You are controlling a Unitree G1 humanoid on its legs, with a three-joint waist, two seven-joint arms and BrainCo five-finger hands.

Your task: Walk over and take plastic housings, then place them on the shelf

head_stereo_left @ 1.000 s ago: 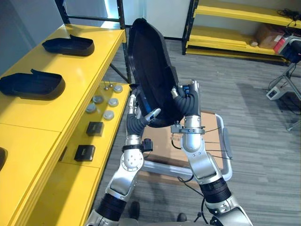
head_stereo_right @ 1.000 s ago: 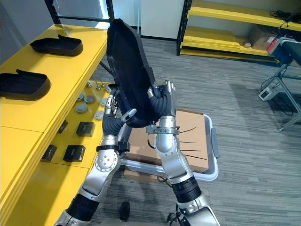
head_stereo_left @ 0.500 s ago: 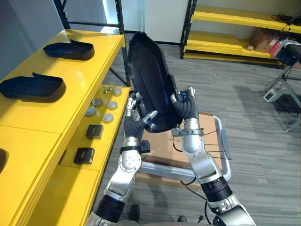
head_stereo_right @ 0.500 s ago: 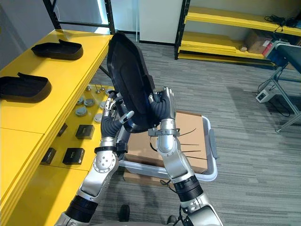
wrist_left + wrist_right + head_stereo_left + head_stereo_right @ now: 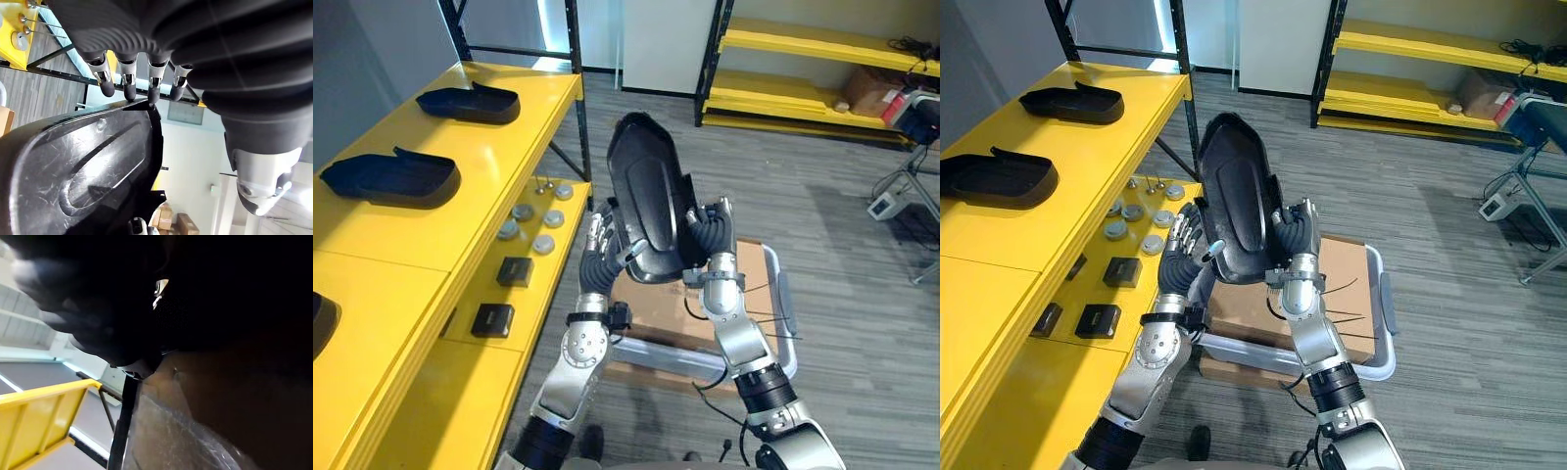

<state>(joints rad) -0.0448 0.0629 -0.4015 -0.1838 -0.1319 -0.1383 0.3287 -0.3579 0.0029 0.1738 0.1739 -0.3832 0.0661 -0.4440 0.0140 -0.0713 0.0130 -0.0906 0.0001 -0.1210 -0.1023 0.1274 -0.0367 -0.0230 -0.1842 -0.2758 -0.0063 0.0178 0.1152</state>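
I expect the black housing (image 5: 651, 201) to stay straight and upright when I carry it by one edge with my left gripper, because a raised rim (image 5: 613, 184) circles it.
I hold a large black plastic housing (image 5: 646, 196) upright in the air between both hands, its hollow inner side toward me. My left hand (image 5: 600, 235) presses on its left rim with straight fingers (image 5: 128, 83), tips on the edge, so it is open. My right hand (image 5: 710, 230) backs the housing's right side from behind. Two more black housings (image 5: 470, 103) (image 5: 391, 176) lie on the yellow shelf top (image 5: 499, 176) to my left. The edge of another housing (image 5: 321, 323) shows at the near left.
A lower yellow ledge (image 5: 460, 392) carries round metal discs (image 5: 533, 225) and small black boxes (image 5: 513, 271). Below my hands a cardboard box (image 5: 656, 304) sits in a pale bin (image 5: 785, 313). Yellow racking (image 5: 803, 49) stands at the back and a metal stand (image 5: 911, 186) on the right.
The housing has come down and a little to the right with both hands, and now shows its inner side more squarely. The whole view has also shifted slightly.
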